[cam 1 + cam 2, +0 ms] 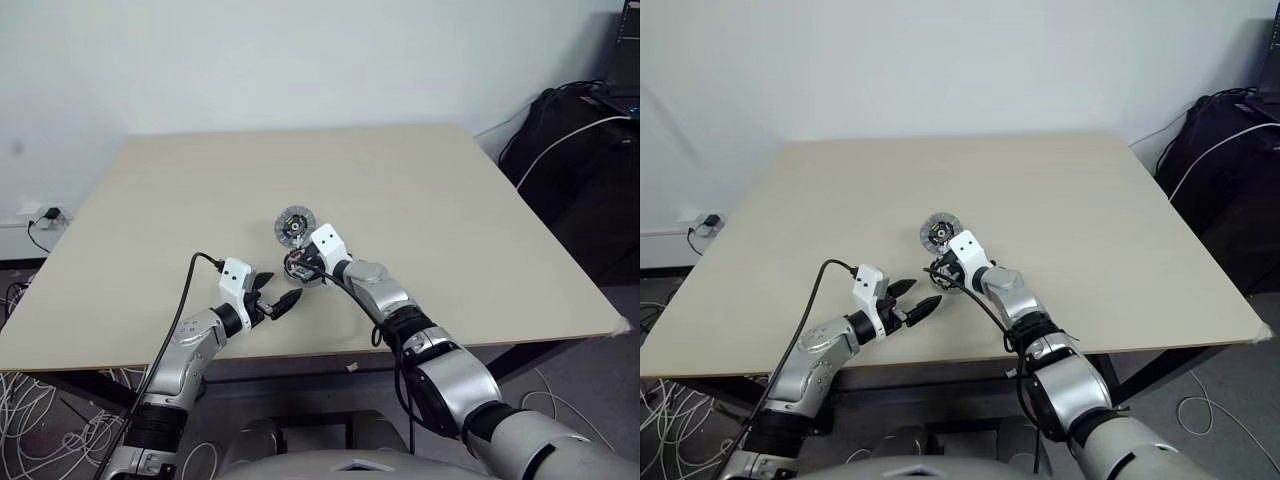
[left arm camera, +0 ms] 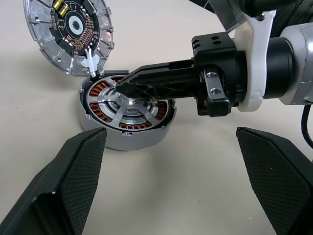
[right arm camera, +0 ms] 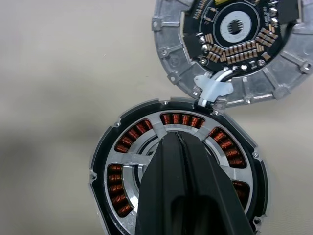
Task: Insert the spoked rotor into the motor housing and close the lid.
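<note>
The lid is lying open on the far side of the housing, so my right gripper should first take hold of the housing's near side and pull the housing closer, and then close the lid.
The motor housing stands on the table near its front middle, copper windings showing. The spoked rotor lies inside it, its pale spokes across the windings and its dark rim around them. The lid lies open just beyond the housing, inner circuit side up, joined to it by white wires. My right gripper is shut with nothing between its fingers, the tips over the rotor's hub; contact is unclear. My left gripper stands open just to the left of the housing, its fingers wide apart and empty.
The beige table has its front edge close below both arms. A black bag with a white cable sits off the table's right side. A wall socket and cables lie at the far left.
</note>
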{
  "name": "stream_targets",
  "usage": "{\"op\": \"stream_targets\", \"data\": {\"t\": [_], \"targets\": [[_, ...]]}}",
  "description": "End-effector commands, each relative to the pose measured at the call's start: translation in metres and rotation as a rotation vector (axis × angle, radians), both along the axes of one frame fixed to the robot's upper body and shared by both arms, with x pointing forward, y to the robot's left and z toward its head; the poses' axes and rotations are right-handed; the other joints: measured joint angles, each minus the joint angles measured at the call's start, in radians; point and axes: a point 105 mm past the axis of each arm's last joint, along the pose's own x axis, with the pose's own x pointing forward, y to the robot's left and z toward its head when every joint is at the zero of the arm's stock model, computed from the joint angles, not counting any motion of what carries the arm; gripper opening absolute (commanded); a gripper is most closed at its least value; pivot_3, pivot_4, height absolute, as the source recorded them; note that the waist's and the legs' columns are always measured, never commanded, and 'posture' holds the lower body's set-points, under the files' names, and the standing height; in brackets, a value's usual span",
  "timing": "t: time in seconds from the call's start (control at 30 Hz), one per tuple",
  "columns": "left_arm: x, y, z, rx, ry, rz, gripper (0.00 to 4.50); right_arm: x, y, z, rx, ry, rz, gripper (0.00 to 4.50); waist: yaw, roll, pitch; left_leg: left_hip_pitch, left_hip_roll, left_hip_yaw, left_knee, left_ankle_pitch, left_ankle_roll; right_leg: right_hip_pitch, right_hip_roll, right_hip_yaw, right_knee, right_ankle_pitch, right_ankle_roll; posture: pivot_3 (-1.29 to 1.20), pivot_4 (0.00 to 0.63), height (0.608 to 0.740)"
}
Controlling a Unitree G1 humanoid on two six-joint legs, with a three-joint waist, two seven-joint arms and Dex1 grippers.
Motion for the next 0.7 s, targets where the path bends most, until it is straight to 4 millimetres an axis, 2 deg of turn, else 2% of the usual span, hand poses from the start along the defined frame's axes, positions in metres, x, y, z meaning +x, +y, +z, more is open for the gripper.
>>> {"op": "stream_targets", "data": {"t": [0.03, 0.1, 0.27, 0.37, 0.7], "targets": [[0.003, -0.003, 0.015, -0.011, -0.059, -0.006, 4.50, 0.000, 0.004, 0.001, -0.001, 0.001, 0.023, 0.03, -0.001, 0.000, 0.000, 0.001, 0.000, 0.000, 0.000, 0.000, 0.000, 0.001, 0.000, 0.000, 0.000, 0.000, -0.001, 0.00, 0.000, 0.740], [0.002, -0.002, 0.014, -0.011, -0.058, -0.006, 4.50, 0.002, 0.005, 0.007, 0.016, -0.016, 0.020, 0.03, -0.001, 0.000, 0.000, 0.004, 0.000, 0.000, 0.000, 0.000, 0.000, 0.004, 0.000, 0.000, 0.000, -0.001, -0.002, 0.00, 0.000, 0.740], [0.003, -0.002, 0.012, -0.009, -0.055, -0.008, 4.50, 0.012, 0.005, 0.036, 0.077, -0.091, 0.020, 0.03, -0.002, 0.000, 0.000, 0.005, 0.000, 0.000, 0.000, 0.000, 0.000, 0.004, 0.000, 0.000, 0.000, -0.001, -0.002, 0.00, 0.000, 0.740], [0.002, -0.002, 0.012, -0.009, -0.055, -0.009, 4.50, 0.005, 0.006, 0.046, 0.016, -0.151, 0.151, 0.03, -0.001, 0.000, 0.000, 0.004, 0.000, 0.000, 0.000, 0.000, 0.000, 0.003, 0.000, 0.000, 0.000, -0.001, -0.001, 0.00, 0.000, 0.740], [0.004, -0.004, 0.012, -0.013, -0.053, -0.009, 4.50, -0.015, -0.001, 0.047, -0.194, -0.182, 0.430, 0.03, 0.002, 0.000, 0.000, 0.003, 0.000, 0.000, -0.001, 0.000, 0.000, 0.004, 0.000, 0.000, 0.000, -0.001, -0.001, 0.00, 0.000, 0.740]]}}
